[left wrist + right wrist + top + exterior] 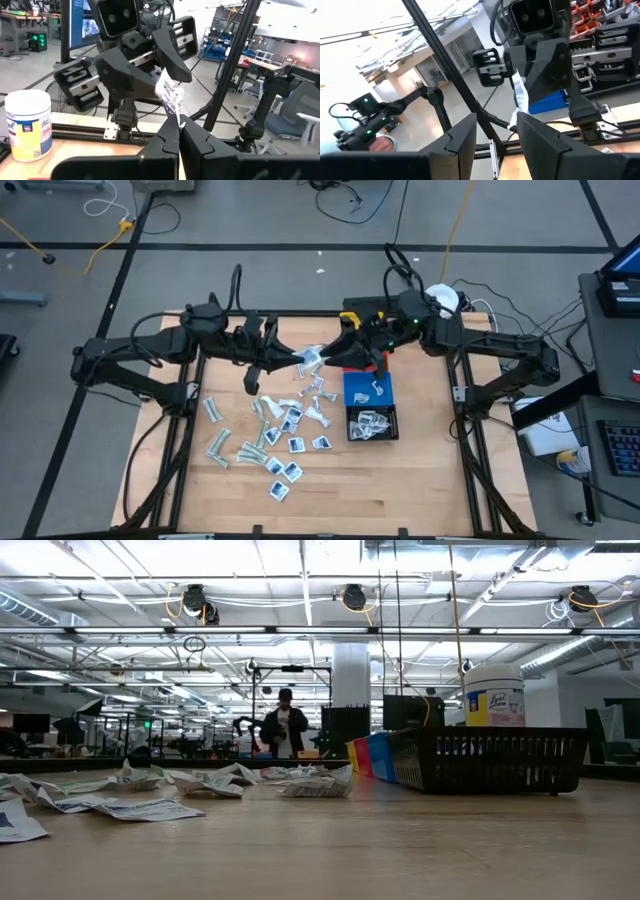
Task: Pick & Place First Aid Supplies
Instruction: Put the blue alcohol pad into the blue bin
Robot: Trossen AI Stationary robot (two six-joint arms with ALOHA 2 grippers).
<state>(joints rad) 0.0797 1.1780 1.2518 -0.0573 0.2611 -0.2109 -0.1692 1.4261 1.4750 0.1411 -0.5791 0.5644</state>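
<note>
Next, I take the packet's loose end [167, 85] with my right gripper and carry it to the blue bin, because my left gripper is holding the packet [309, 357] away from the bin.
One white packet with dark print [170, 95] is up in the air between my two grippers, over the far middle of the table [312, 358]. My left gripper [178, 122] is shut on it. My right gripper [495, 120] faces it, open, with a finger on either side of the packet's free end [514, 120]. Many more first aid packets [272, 432] lie flat and scattered on the table's left half, and several lie in the black basket [372, 423]. My left gripper pinches the packet's near end [176, 114] between its two shut fingers, coming level from the table's left. The packet is lifted clear and sticks out past the fingertips toward my right gripper. My right gripper: I cannot tell whether a finger [527, 130] touches the packet.
A row of bins stands right of the centre: the blue bin [368, 388] and the black basket nearest, and the red bin [352, 362] partly under my right arm. A white jar with a yellow label [493, 695] stands at the far edge. A person [285, 730] stands far off in the room.
</note>
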